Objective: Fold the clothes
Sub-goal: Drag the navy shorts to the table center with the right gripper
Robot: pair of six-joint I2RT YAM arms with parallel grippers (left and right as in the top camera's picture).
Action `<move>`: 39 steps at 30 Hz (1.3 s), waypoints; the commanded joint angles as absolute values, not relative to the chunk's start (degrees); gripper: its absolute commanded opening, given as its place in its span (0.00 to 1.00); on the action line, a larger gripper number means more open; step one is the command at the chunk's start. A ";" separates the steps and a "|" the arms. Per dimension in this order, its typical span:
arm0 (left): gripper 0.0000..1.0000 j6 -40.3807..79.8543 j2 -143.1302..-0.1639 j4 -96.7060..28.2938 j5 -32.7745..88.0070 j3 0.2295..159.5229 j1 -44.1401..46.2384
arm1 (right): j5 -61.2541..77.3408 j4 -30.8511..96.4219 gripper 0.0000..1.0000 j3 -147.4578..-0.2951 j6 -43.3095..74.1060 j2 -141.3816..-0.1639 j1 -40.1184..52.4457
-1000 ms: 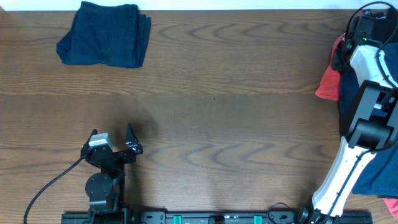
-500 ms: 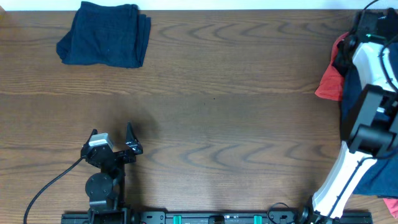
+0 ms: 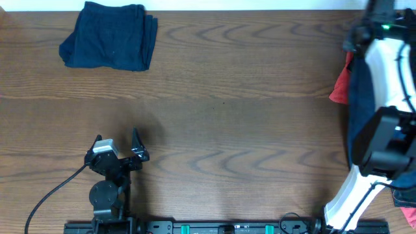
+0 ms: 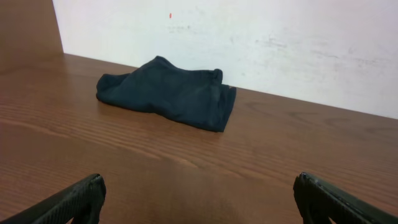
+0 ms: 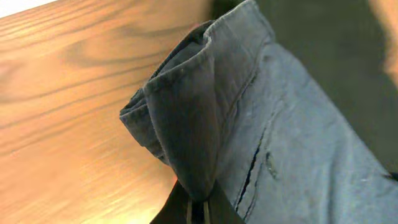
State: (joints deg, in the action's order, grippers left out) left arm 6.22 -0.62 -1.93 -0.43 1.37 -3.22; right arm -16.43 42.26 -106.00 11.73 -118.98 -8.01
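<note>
The table's middle point(image 3: 240, 120) is clear and my right gripper is pinching the denim-like garment's fold point(image 5: 189, 118). I should keep pulling the garment to that spot until it spreads out, then let go.
A folded navy garment point(image 3: 110, 36) lies at the back left of the table; it also shows in the left wrist view point(image 4: 168, 93). My right gripper point(image 3: 356, 44) is at the far back right, shut on a fold of a dark navy denim-like garment point(image 5: 280, 143) pinched between its fingertips point(image 5: 208, 208). That garment hangs as a long strip point(image 3: 354, 110) under the arm. A coral-red cloth point(image 3: 338, 88) lies beside it. My left gripper point(image 3: 117, 153) is open and empty near the front left, its jaws wide apart in the left wrist view point(image 4: 201, 205).
More cloth lies at the right edge: navy point(image 3: 403, 185) and a coral piece point(image 3: 408, 214). A white wall point(image 4: 280, 43) stands behind the table's back edge. A black cable point(image 3: 45, 195) runs from the left gripper.
My right gripper has moved toward the back edge, pulling the navy garment up and stretching it into a longer strip. The left arm has not moved.
</note>
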 commanded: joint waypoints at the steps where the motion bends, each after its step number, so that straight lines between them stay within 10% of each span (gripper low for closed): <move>1: 0.98 6.72 -0.23 -4.05 -1.78 0.23 -3.42 | -13.04 41.95 0.01 -105.95 13.30 -117.43 -1.50; 35: 0.98 6.72 -0.23 -4.05 -1.78 0.23 -3.42 | 6.26 54.22 0.01 -105.95 31.46 -119.02 53.45; 39: 0.98 6.72 -0.23 -4.05 -1.78 0.23 -3.42 | 5.98 55.40 0.52 -105.95 29.26 -119.00 54.39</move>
